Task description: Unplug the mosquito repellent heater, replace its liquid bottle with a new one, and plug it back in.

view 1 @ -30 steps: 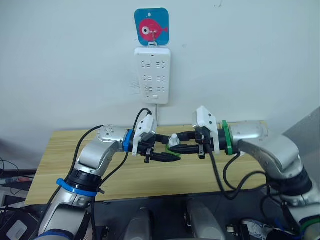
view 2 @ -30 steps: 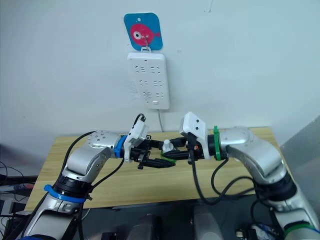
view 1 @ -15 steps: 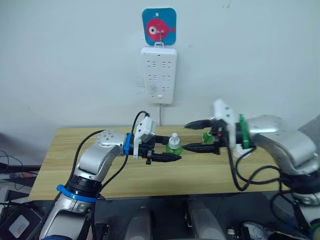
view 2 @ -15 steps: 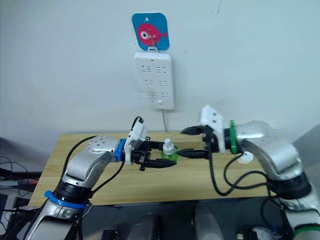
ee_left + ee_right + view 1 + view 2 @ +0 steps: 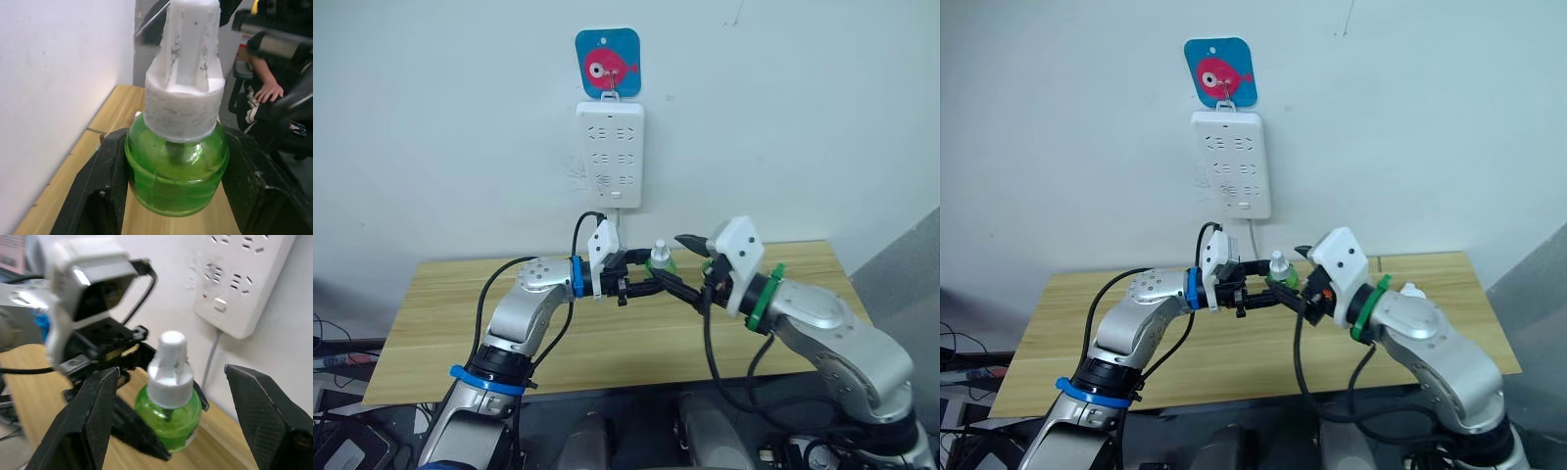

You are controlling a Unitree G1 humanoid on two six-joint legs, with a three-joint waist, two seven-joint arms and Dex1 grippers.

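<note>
I see the white cap's wide skirt (image 5: 169, 390) sitting low over the bottle's neck, so I expect the cap to stay on the bottle when I twist it.
My left gripper (image 5: 651, 277) is shut on a liquid bottle (image 5: 658, 258) with a green body and a white cap, held upright above the table's back edge, just below the power strip. In the left wrist view both black fingers (image 5: 105, 196) press the bottle's green sides (image 5: 176, 169). My right gripper (image 5: 677, 262) stands open, its fingers (image 5: 98, 416) on either side of the bottle (image 5: 168, 411) without touching it. A small white rounded thing (image 5: 1411, 291), apparently the mosquito repellent heater, lies on the table and is mostly hidden behind my right forearm.
A white multi-socket power strip (image 5: 611, 152) hangs on the wall under a blue fish hook plate (image 5: 608, 63), and its cord drops behind the wooden table (image 5: 440, 313). A seated person's hand (image 5: 266, 90) shows in the background of the left wrist view.
My right gripper has swung back in from the right, and its open fingers now flank the bottle. The left gripper has carried the bottle nearer the wall. The camera has shifted.
</note>
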